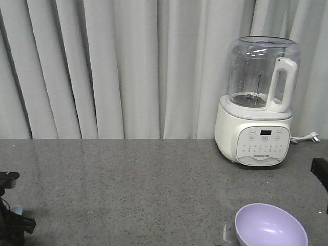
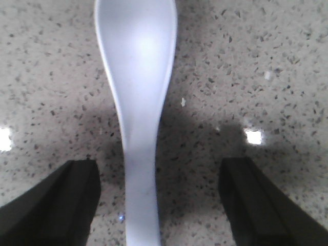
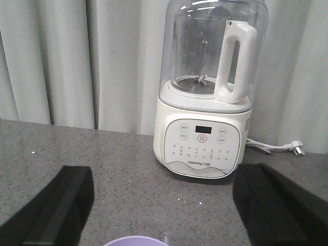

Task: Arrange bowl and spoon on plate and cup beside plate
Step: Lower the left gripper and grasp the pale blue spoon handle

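Note:
The pale blue spoon (image 2: 136, 36) will roll toward its edge when the robot lifts it, because the wide handle (image 2: 140, 189) lies broad side up between the robot's fingers.
The pale blue spoon (image 2: 138, 77) lies flat on the speckled counter, scoop away from the wrist camera. Its handle runs back between the fingers of my left gripper (image 2: 159, 179), which is open, with a gap on each side of the handle. In the front view that gripper (image 1: 11, 221) sits at the bottom left corner, a bit of pale blue beside it. The lavender bowl (image 1: 270, 228) stands at the bottom right. Its rim (image 3: 138, 241) just shows below my right gripper (image 3: 164, 205), which is open and holds nothing. Plate and cup are out of view.
A white blender with a clear jug (image 1: 257, 102) stands at the back right of the grey counter (image 1: 143, 184), its cord and plug (image 1: 306, 137) trailing to the right. Pale curtains (image 1: 102, 66) hang behind the counter.

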You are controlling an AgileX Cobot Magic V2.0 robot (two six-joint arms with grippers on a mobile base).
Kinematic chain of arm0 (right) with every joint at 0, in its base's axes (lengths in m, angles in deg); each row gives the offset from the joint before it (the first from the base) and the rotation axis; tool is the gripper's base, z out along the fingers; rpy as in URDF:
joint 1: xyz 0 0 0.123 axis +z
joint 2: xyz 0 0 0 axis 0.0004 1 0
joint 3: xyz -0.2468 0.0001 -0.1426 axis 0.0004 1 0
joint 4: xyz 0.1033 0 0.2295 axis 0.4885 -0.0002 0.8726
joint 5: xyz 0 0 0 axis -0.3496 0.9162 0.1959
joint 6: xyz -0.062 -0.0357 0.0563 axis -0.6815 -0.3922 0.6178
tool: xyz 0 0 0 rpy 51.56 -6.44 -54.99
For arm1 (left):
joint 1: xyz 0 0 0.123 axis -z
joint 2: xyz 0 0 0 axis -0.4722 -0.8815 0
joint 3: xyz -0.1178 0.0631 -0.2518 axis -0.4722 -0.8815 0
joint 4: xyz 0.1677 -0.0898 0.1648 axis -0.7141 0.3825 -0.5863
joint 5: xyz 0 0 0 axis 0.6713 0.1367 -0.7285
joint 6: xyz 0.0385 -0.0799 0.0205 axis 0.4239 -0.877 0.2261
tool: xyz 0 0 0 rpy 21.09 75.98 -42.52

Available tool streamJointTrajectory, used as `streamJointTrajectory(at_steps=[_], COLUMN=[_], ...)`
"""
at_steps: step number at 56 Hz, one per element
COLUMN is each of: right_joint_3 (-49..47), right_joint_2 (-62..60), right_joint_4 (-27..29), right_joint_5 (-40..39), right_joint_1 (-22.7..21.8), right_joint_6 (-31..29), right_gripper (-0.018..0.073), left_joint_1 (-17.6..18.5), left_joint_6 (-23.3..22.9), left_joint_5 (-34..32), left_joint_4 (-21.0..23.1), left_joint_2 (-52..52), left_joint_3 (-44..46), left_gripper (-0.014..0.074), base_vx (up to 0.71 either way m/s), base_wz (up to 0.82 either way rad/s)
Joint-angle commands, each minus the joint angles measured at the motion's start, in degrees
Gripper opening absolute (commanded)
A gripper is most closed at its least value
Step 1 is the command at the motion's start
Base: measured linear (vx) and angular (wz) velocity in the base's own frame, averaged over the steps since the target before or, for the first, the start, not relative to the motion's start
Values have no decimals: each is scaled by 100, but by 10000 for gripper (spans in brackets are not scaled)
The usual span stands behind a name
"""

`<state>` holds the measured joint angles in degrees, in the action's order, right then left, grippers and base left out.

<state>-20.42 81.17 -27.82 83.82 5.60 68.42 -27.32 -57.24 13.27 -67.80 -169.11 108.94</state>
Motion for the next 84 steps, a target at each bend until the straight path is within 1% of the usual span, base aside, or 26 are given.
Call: streamJointTrajectory(at_steps=[1, 5, 10, 17, 22, 24, 30, 32, 33, 44, 50, 55, 59, 64, 70, 75, 80, 84], right_joint_3=[-208, -208, -208, -208, -208, -208, -208, -208, -208, -208, -208, -208, -208, -293, -638, -1074, -1502, -1829], right_joint_2=[-8, -8, -8, -8, -8, -8, -8, -8, -8, -8, -8, -8, -8, 46, 320, 765, 1366, 1832], right_joint_4=[-33, -33, -33, -33, -33, -33, -33, -33, -33, -33, -39, -39, -30, -11, -51, -211, -356, -373], right_joint_5=[-450, -450, -455, -455, -455, -455, -455, -450, -451, -451, -397, -199, 51, 623, 1724, 2675, 3305, 3604], right_joint_1=[-15, -15, -15, -15, -15, -15, -15, -15, -15, -15, -15, -15, -21, -28, -28, -32, -32, -32], right_joint_6=[-62, -62, -62, -62, -62, -62, -62, -62, -68, -68, -104, -104, -66, 225, 821, 1273, 1400, 1400], right_gripper=[594, 594, 594, 592, 592, 592, 592, 592, 592, 592, 592, 592, 592, 592, 592, 584, 573, 566], left_joint_1=[2, 2, 2, 2, 2, 2, 2, 2, 2, 2, 7, 47, 108, 214, 394, 531, 642, 725], left_joint_6=[19, 14, 14, 19, 60, 83, 107, 107, 107, 178, 370, 695, 911, 970, 991, 1053, 1058, 1067], left_joint_5=[-180, -186, -192, -192, -171, -147, -114, -108, -104, -103, -183, -373, -555, -770, -971, -1085, -1101, -1101], left_joint_4=[34, 34, 34, 34, 34, 34, 40, 45, 51, 95, 423, 844, 1086, 1246, 1234, 1234, 1240, 1255], left_joint_2=[165, 133, 88, 67, 12, -25, -123, -142, -156, -138, 1, 285, 569, 974, 1502, 1904, 2194, 2370], left_joint_3=[187, 187, 187, 187, 187, 187, 187, 187, 187, 187, 187, 187, 187, 187, 187, 187, 187, 187], left_gripper=[585, 575, 543, 456, 336, 277, 61, 1, -9, -9, -8, -7, -6, -6, -6, -6, -6, -6], base_vx=[0, 0, 0, 0, 0, 0, 0, 0, 0, 0, 0, 0, 0, 0, 0, 0, 0, 0], base_wz=[0, 0, 0, 0, 0, 0, 0, 0, 0, 0, 0, 0, 0, 0, 0, 0, 0, 0])
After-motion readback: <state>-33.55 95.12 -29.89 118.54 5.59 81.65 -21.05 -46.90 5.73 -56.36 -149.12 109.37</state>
